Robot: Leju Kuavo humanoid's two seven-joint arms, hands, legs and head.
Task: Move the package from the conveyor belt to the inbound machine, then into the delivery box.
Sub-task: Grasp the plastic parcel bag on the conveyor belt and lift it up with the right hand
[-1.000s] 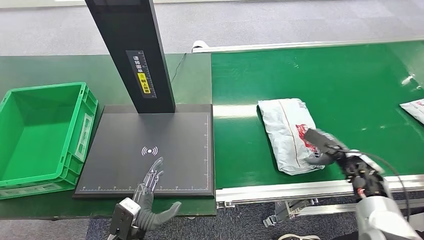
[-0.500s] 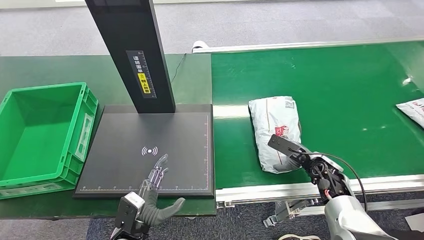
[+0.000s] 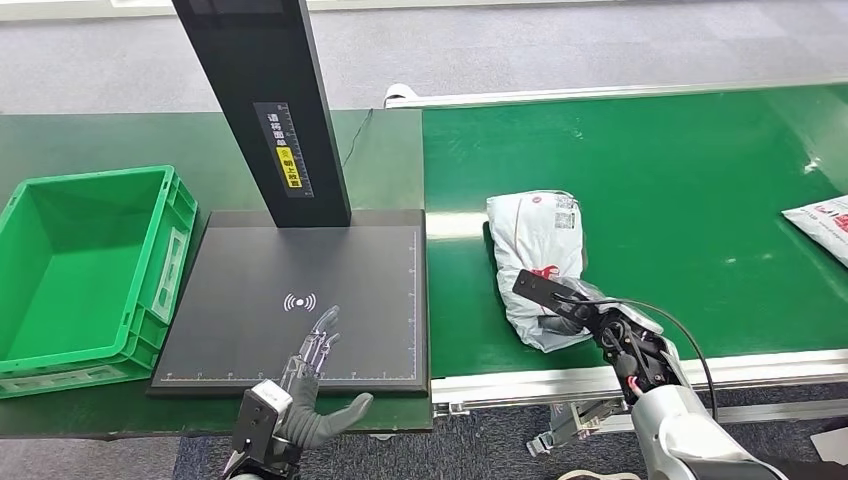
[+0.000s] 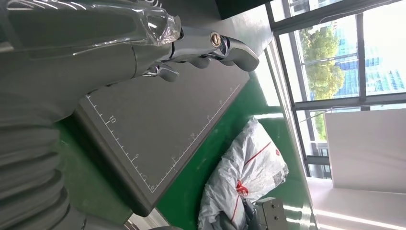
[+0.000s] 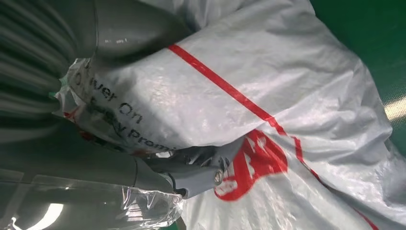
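Note:
The white package (image 3: 538,240) has loose wrinkles (image 3: 520,312) along its plastic, so it will bunch up and crease around my right gripper when I pick it up.
A white plastic package (image 3: 538,250) with red print lies on the green conveyor belt (image 3: 690,170), near its front edge. My right hand (image 3: 590,322) grips the package's near end; in the right wrist view the thumb and a finger (image 5: 191,175) close around the crumpled package (image 5: 277,81). My left hand (image 3: 312,385) hovers open over the front edge of the black inbound machine plate (image 3: 300,255), holding nothing. The left wrist view shows the plate (image 4: 167,120) and the package (image 4: 246,175) beyond it. The green delivery box (image 3: 150,300) stands empty at the far left.
The machine's black post (image 3: 270,100) rises from the back of the plate. A second white package (image 3: 820,220) lies at the belt's right edge. The belt's metal rail (image 3: 560,380) runs along the front, with grey floor behind the tables.
My right hand has moved left along the belt's front, and the package has shifted left and turned with it. The far package has drifted slightly left. My left hand has barely moved.

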